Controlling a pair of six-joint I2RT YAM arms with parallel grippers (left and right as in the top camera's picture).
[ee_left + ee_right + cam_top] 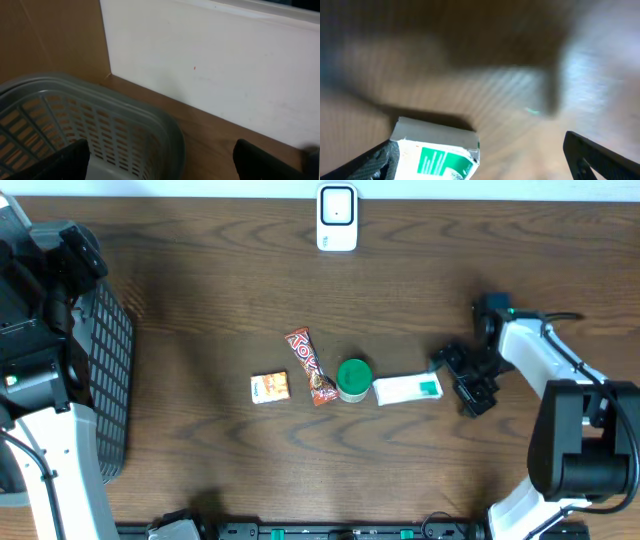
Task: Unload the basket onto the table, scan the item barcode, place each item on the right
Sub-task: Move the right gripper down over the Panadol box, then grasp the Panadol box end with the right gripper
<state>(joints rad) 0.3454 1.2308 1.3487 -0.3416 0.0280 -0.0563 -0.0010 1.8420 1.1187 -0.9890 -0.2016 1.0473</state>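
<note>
The white box is close to one finger and my right gripper is off the box's end, so next I move over the green print and center both fingers before I close them.
A white box with green print lies on the wooden table, the rightmost of a row of items. My right gripper stands open just off the box's right end. In the right wrist view the box sits low between the jaws, close against the left finger, while the right finger is far from it. The white scanner stands at the table's far edge, centre. My left gripper is open and empty above the grey basket.
Left of the box lie a green-lidded can, a red candy bar and a small orange box. The dark mesh basket fills the left edge, under the left arm. A white wall backs the table.
</note>
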